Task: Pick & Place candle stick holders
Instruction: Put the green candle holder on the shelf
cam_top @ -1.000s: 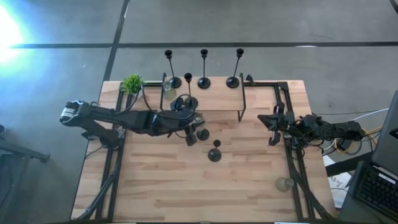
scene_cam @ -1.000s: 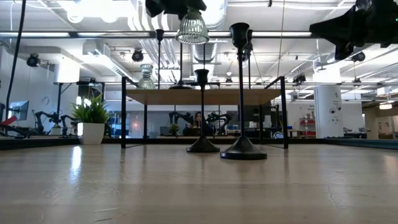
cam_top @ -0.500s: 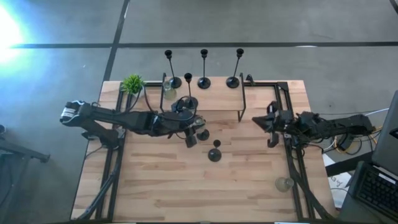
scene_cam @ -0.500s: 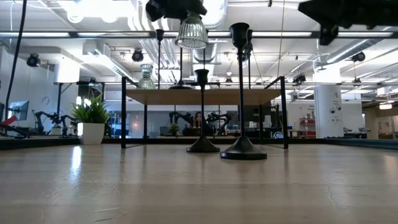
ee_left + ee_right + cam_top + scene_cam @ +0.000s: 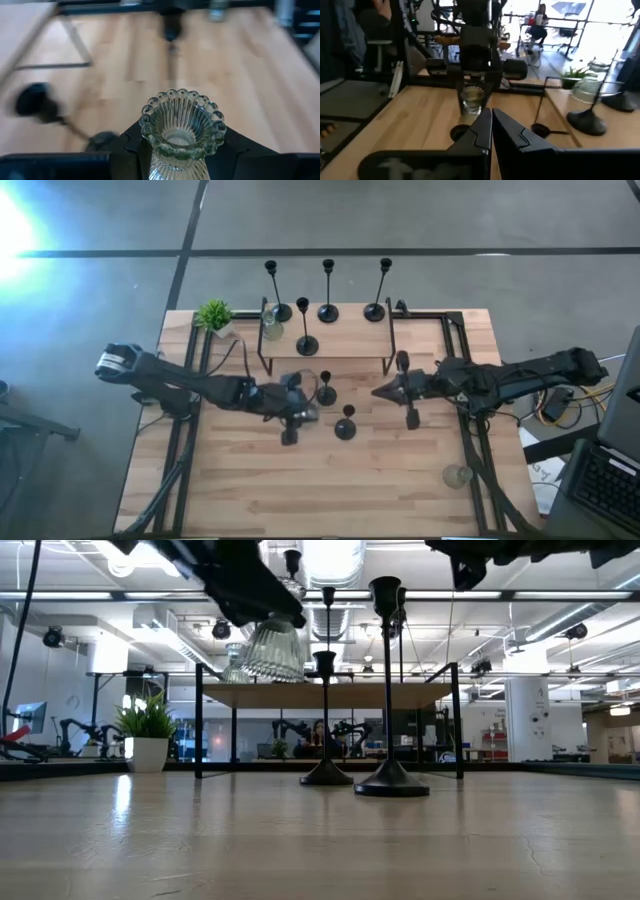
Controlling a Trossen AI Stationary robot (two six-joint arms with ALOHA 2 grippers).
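Observation:
My left gripper has the glass holder's narrow middle (image 5: 472,108). My shut right gripper should open and grip that middle before my left gripper lets go of it.
My left gripper (image 5: 296,416) is shut on a clear ribbed glass candle holder (image 5: 182,129), held above the table's middle; it also shows in the low view (image 5: 272,648). My right gripper (image 5: 382,392) is shut and empty, in the air to the right of it, its fingers (image 5: 491,122) pointing at the left gripper. Two short black holders (image 5: 325,392) (image 5: 345,428) stand on their round bases on the table between the grippers. Several black holders (image 5: 328,310) and a glass one (image 5: 272,330) stand on the raised shelf. Another glass holder (image 5: 457,476) stands near the right front. My left gripper pinches the glass holder's narrow ribbed part (image 5: 159,167) between its two fingers, below the flared scalloped rim (image 5: 182,100). The fingers come from above. The holder is lifted clear of the table, tilted, its flared end (image 5: 268,665) hanging lowest.
A small green potted plant (image 5: 213,315) stands at the far left corner. The raised shelf (image 5: 350,342) on black metal legs spans the far middle. Black frame rails (image 5: 470,430) run along the left and right sides. Bare wood lies toward the near edge.
My left gripper has carried the glass holder from beside the shelf toward the table's near edge and lower, and the holder has tipped. My right gripper has gone from the right rail toward the table's left, up to the middle.

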